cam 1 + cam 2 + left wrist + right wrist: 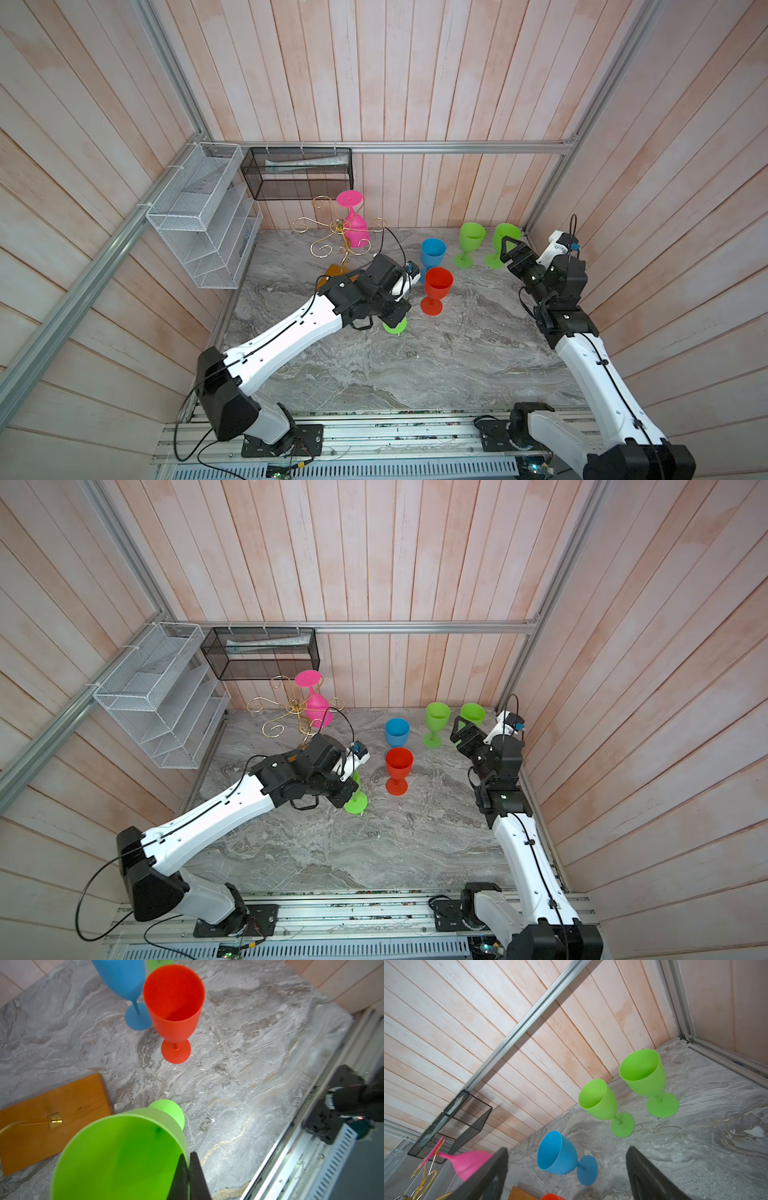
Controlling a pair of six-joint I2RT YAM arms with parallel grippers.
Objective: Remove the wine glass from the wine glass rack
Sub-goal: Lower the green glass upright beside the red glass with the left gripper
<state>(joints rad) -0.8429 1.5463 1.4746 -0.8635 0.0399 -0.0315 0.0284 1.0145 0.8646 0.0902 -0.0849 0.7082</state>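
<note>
My left gripper is holding the green wine glass's rim (167,1125), so it should let go of that glass and hold the rack's arm (301,225) steady before my right gripper takes the pink wine glass.
The gold wire wine glass rack (340,226) (295,706) stands at the back left on its amber wooden base (52,1113). A pink wine glass (357,230) (320,708) (467,1163) hangs upside down from one of its arms. My left gripper (189,1154) is shut on the rim of a green wine glass (116,1157), upright in front of the rack; its foot (395,327) (356,802) shows below the wrist. I cannot tell whether the foot touches the table. My right gripper (511,247) (461,725) (568,1149) is open and empty at the back right.
A blue glass (433,253) and a red glass (437,286) stand mid-table. Two green glasses (471,239) (643,1076) stand by the back wall next to the right gripper. A white wire basket (199,216) and a black mesh basket (297,172) hang on the walls.
</note>
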